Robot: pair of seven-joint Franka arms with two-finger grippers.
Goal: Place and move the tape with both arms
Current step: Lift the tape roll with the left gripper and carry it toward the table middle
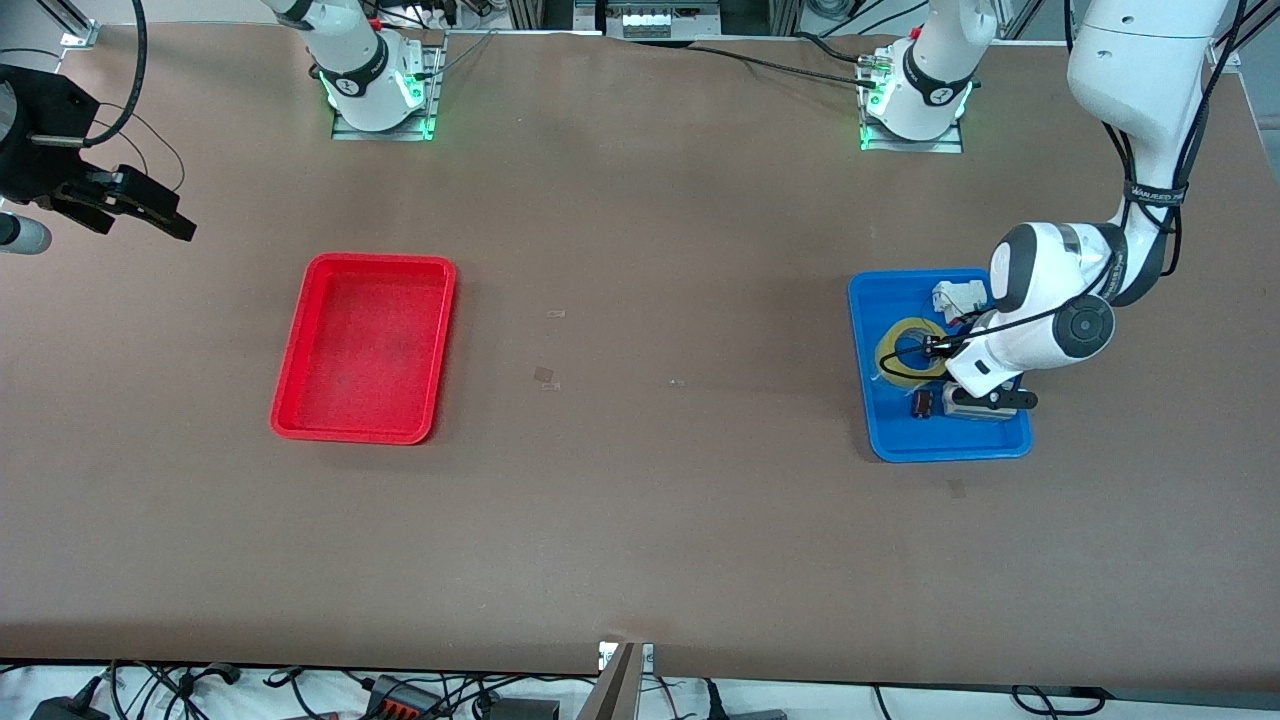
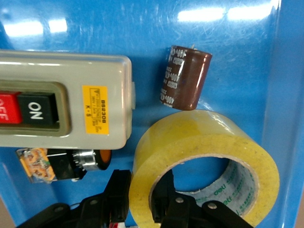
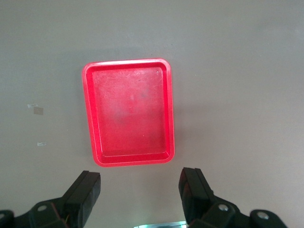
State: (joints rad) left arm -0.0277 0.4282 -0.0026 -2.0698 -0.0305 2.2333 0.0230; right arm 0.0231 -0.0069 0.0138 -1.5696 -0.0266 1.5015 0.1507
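Note:
My left gripper is holding the tape's side (image 2: 141,190), and the table's middle (image 1: 636,320) is clear. I keep carrying the tape there until it lies flat and can be let go.
The yellow-amber tape (image 1: 889,346) (image 2: 204,138) lies flat in the blue tray (image 1: 900,436) at the left arm's end of the table. My left gripper (image 1: 938,348) (image 2: 141,191) reaches down into that tray and is shut on the tape's wall, one finger in the hole and the other against the outside. My right gripper (image 1: 150,212) (image 3: 140,190) hangs open and holds nothing, over the table edge at the right arm's end. The right arm waits there.
Beside the tape in the blue tray (image 2: 266,57) lie a white-grey switch box (image 2: 66,71), a brown capacitor (image 2: 185,78) (image 1: 922,403) and a small electronic part (image 2: 57,164). An empty red tray (image 1: 300,352) (image 3: 88,110) sits toward the right arm's end.

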